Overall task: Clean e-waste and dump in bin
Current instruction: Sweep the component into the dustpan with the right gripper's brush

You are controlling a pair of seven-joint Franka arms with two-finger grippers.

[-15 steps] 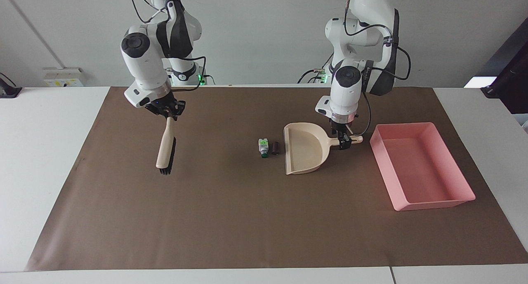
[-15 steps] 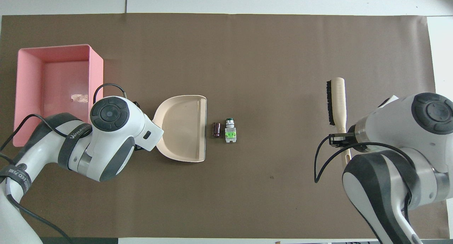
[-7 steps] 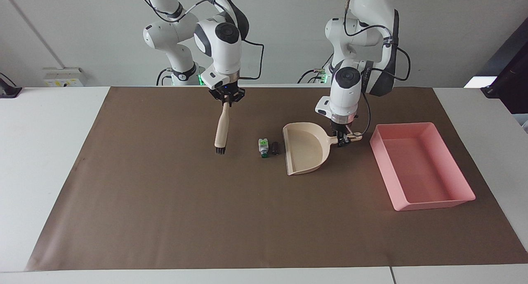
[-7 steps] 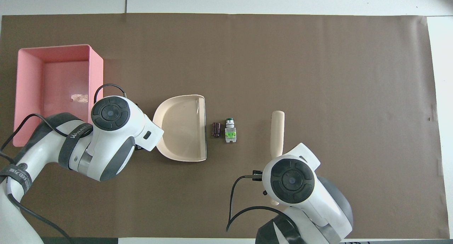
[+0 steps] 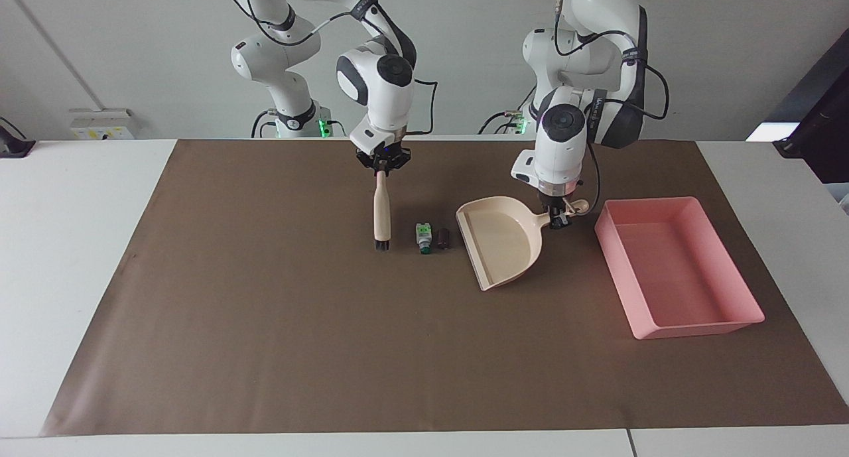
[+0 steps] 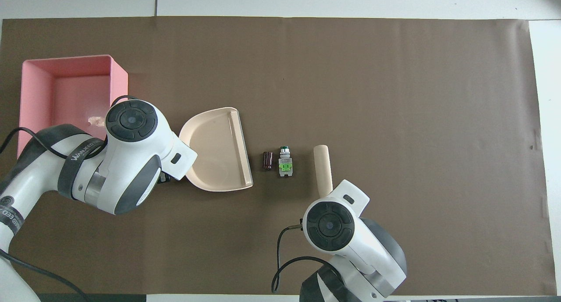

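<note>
My left gripper needs to turn the dustpan's opening (image 6: 242, 147) square toward the cylinder (image 6: 268, 161) while my right gripper sweeps the e-waste in, because the opening is at a slant to the brush's path.
The e-waste lies mid-mat: a white-and-green block (image 5: 422, 237) (image 6: 285, 164) and a dark brown cylinder (image 5: 444, 237) (image 6: 268, 160) side by side. My right gripper (image 5: 383, 166) is shut on the handle of a beige brush (image 5: 381, 211) (image 6: 323, 167). The brush hangs bristles-down just beside the block, toward the right arm's end. My left gripper (image 5: 559, 219) is shut on the handle of the beige dustpan (image 5: 502, 241) (image 6: 217, 151). The dustpan's mouth is angled toward the cylinder with a small gap. The pink bin (image 5: 647, 205) (image 6: 119, 87) sits beside the dustpan, toward the left arm's end.
A brown mat (image 5: 265, 344) covers most of the white table (image 5: 66, 245). A small pale patch of light shows in the bin. In the overhead view both arms' wrists hide their grippers.
My right arm has carried the brush from the right arm's end to just beside the e-waste. My left gripper has turned the dustpan, so its mouth is now skewed and slightly farther from the cylinder.
</note>
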